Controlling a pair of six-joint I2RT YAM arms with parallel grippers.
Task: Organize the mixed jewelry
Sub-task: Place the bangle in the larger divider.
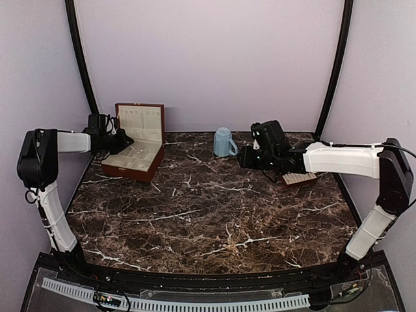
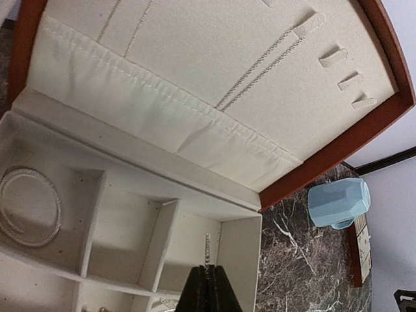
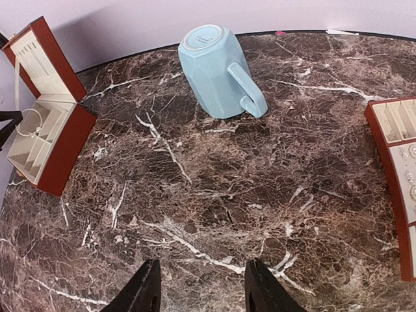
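The silvery piece (image 2: 207, 247) is hanging lined up with the empty back corner compartment (image 2: 190, 246), so the robot's left gripper goes on lowering it until it is inside, then lets go.
My left gripper (image 2: 207, 270) is shut on a thin silvery glinting piece (image 2: 207, 250) and holds it over a cream compartment of the open reddish-brown wooden box (image 1: 139, 144). A silver bangle (image 2: 29, 206) lies in a left compartment and fine chains (image 2: 260, 68) hang on the lid lining. My right gripper (image 3: 201, 279) is open and empty above bare marble, right of centre in the top view (image 1: 250, 156). The brown-edged tray (image 3: 395, 162) at the right holds tiny silvery pieces (image 3: 411, 175).
A light-blue mug (image 1: 223, 142) stands upside down at the back centre of the marble table (image 1: 208, 214); it also shows in the right wrist view (image 3: 218, 71). The tray (image 1: 299, 179) sits under the right arm. Purple walls enclose the table.
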